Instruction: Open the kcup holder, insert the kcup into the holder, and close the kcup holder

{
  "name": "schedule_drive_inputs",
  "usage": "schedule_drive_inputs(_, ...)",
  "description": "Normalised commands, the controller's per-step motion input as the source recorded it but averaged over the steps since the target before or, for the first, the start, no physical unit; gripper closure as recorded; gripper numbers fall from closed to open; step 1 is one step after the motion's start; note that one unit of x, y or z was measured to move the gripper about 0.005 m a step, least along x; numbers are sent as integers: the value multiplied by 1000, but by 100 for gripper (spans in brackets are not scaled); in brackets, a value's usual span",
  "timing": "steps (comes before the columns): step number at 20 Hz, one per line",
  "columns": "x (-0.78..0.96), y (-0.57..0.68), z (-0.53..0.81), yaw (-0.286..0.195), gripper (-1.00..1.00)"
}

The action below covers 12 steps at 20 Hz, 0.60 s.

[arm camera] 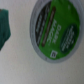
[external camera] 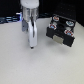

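My gripper still needs to take hold of the green and white kcup before it goes over to the black kcup holder (external camera: 62, 23), because the kcup is still lying on the table.
The kcup holder (external camera: 60, 31) is a black box with a light handle on its front, standing on the table at the exterior view's right. The kcup (arm camera: 55, 27) fills much of the wrist view, seen from above with its green top and white rim, resting on the white table. In the exterior view the kcup is not visible. My gripper (external camera: 32, 45) hangs straight down close to the table, to the left of the holder and apart from it. Its fingers are too blurred to read as open or shut.
A blurred teal-green shape (arm camera: 4, 27) sits at the edge of the wrist view beside the kcup. Small white round items (external camera: 56, 20) sit on top of the holder. Dark clutter lines the back of the white table (external camera: 20, 65).
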Motion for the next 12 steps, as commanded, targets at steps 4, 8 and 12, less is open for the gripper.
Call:
schedule_drive_inputs(4, -35, -19, -122, -129, -100)
schedule_drive_inputs(8, -24, 6, -26, -87, 100)
schedule_drive_inputs(12, 7, 3, 3, -9, 100)
